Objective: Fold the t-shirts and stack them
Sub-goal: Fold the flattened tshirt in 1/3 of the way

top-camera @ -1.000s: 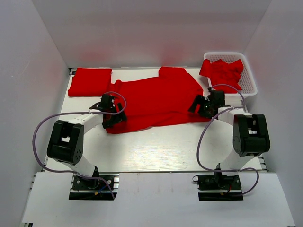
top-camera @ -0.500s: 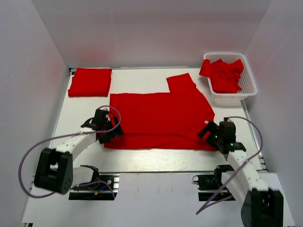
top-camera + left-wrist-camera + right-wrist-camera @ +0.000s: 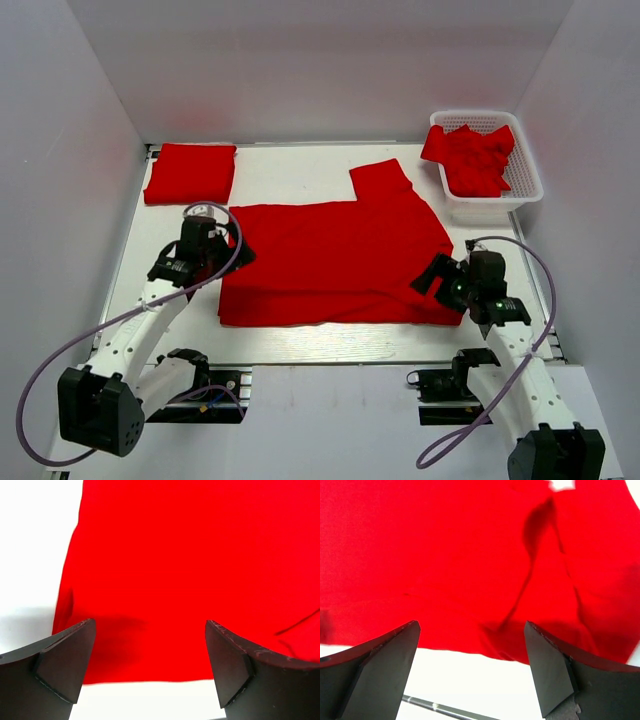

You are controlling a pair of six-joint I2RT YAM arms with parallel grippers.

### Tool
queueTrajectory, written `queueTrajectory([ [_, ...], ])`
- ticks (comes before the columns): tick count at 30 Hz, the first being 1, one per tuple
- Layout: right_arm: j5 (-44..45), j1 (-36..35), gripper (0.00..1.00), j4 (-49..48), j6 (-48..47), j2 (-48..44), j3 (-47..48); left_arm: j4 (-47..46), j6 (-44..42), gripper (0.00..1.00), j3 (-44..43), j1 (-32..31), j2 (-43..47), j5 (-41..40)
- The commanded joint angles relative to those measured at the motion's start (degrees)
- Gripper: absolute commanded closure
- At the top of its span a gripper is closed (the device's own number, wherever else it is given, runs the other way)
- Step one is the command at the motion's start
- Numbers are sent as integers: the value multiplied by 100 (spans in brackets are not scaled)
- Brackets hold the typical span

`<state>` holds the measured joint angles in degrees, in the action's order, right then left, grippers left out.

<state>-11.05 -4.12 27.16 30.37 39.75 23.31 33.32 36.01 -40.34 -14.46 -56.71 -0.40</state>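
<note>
The upper layer of the t-shirt is creased over the cloth (image 3: 516, 607) at its near corner, so the robot's right gripper should first pinch that fold's tip (image 3: 492, 632) and pull it toward the far side.
One red t-shirt (image 3: 330, 255) lies spread flat mid-table, a sleeve (image 3: 380, 178) pointing to the far side and its near hem doubled over. A folded t-shirt (image 3: 190, 172) sits at the far left. More crumpled t-shirts (image 3: 470, 158) fill the basket. My left gripper (image 3: 230, 257) hovers open at the spread shirt's left edge, and the left wrist view shows that gripper (image 3: 150, 655) empty over the red cloth (image 3: 190, 555). My right gripper (image 3: 433, 283) stands open at the shirt's near right corner; seen from the right wrist, this gripper (image 3: 470, 657) holds nothing above the creased cloth (image 3: 445, 555).
A white lattice basket (image 3: 492, 208) stands at the far right corner. White walls enclose the table on three sides. Bare white tabletop (image 3: 330, 340) runs between the shirt and the arm bases. A white neck tag (image 3: 562, 484) shows at the top of the right wrist view.
The spread t-shirt has come nearer and flattened into a rectangle. Both arms swung back toward the near side; over the last half second the left gripper rose higher above the shirt's left edge.
</note>
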Motion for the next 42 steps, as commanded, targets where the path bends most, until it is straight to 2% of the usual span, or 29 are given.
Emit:
queueTrajectory([
  [1, -450, -54, 10, 132, -374, 24, 332, -238, -85, 0, -334, -13, -260, -294],
  [5, -872, -45, 10, -192, -374, 296, 78, -238, -138, 0, -396, -13, -717, -267],
  [9, -847, -45, 10, -176, -374, 464, 77, -238, -138, 0, -326, -13, -903, -407],
  [16, -829, -54, 10, -386, -383, 674, -195, -361, -138, 0, -203, -13, -903, -408],
  [30, -1251, -141, 10, -1599, -312, 1298, -521, -414, -138, 0, -88, -13, -851, -522],
  [36, -750, -177, 10, -1249, -461, 1220, -178, -414, -138, 0, -36, -13, -851, -522],
  [42, -82, -159, 10, -239, -497, 1079, 95, -414, -138, 0, -36, -13, -851, -522],
])
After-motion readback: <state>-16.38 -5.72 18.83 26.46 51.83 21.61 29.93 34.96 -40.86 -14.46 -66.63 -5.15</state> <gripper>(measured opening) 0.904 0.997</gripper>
